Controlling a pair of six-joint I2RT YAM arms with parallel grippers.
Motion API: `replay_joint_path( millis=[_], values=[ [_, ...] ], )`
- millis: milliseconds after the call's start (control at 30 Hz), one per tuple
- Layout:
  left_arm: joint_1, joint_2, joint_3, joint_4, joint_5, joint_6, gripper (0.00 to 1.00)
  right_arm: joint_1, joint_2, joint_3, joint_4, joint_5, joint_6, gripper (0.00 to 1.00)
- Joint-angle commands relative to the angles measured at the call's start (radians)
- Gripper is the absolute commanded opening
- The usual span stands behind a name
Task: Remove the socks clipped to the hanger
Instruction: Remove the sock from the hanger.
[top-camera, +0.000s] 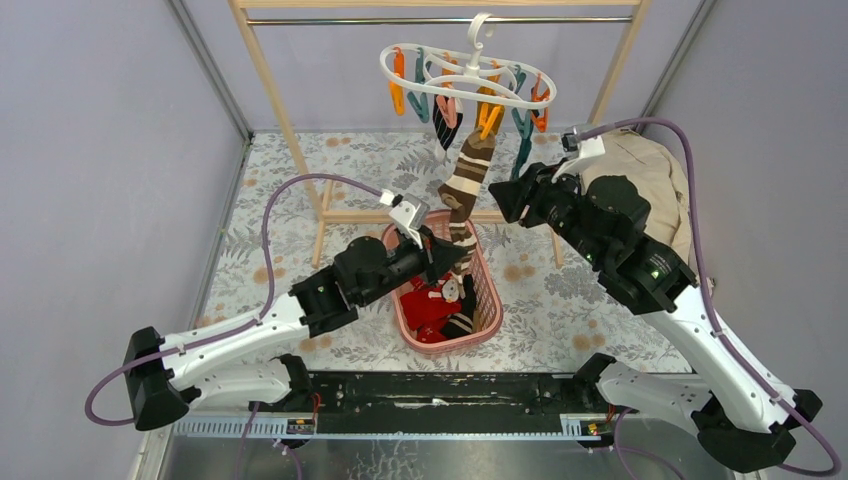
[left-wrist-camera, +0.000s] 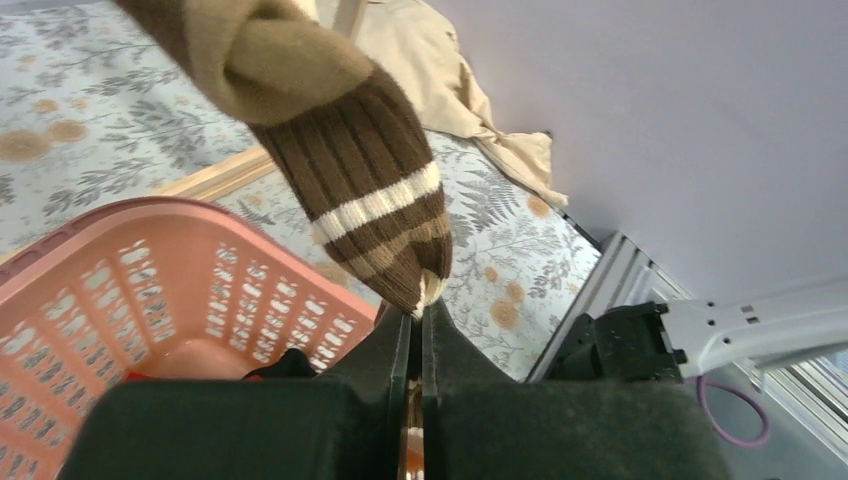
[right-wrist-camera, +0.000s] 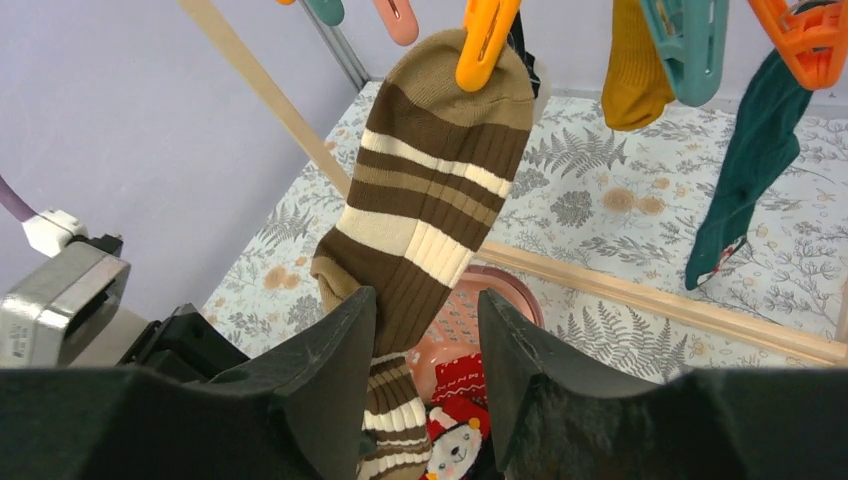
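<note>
The orange clip (top-camera: 491, 120) is clamped on the striped sock in my left gripper. My right gripper should take hold of the sock's middle (top-camera: 464, 184) so that my left gripper is free to open the clip.
The white hanger (top-camera: 470, 72) hangs from the wooden rack by its hook. A brown-and-white striped sock (top-camera: 468, 180) dangles from one of its orange clips (right-wrist-camera: 485, 35). My left gripper (top-camera: 458, 258) is shut on the lower part of the sock (left-wrist-camera: 425, 285), just above the pink basket, with the sock's end hanging below the fingers. My right gripper (top-camera: 500, 203) is open beside the sock's middle. In the right wrist view the sock (right-wrist-camera: 430, 190) runs down between the spread fingers (right-wrist-camera: 345, 340), nearer the left one, ungripped. A mustard sock (right-wrist-camera: 635, 70) and a dark teal sock (right-wrist-camera: 745, 180) remain clipped. A black sock (top-camera: 443, 130) hangs there too.
A pink basket (top-camera: 488, 290) under the hanger holds red patterned socks (right-wrist-camera: 460, 385). The wooden rack (top-camera: 290, 140) has a low crossbar (right-wrist-camera: 660, 295) behind the basket. A beige cloth (top-camera: 655, 170) lies at the back right.
</note>
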Motion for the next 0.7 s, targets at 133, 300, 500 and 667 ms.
replay_joint_path(
  millis=[133, 300, 500, 667],
  values=[
    [0.011, 0.005, 0.072, 0.059, 0.279, -0.057, 0.00, 0.006, -0.131, -0.123, 0.057, -0.076, 0.032, 0.53],
    [0.067, -0.049, 0.018, 0.196, 0.456, -0.155, 0.00, 0.007, -0.279, -0.222, 0.002, -0.064, 0.044, 0.55],
    [0.244, 0.040, -0.078, 0.565, 0.731, -0.452, 0.00, 0.006, -0.350, -0.255, -0.016, -0.136, 0.051, 0.58],
    [0.387, 0.258, -0.166, 1.178, 0.881, -0.916, 0.00, 0.006, -0.302, -0.241, -0.022, -0.146, 0.031, 0.59]
  ],
)
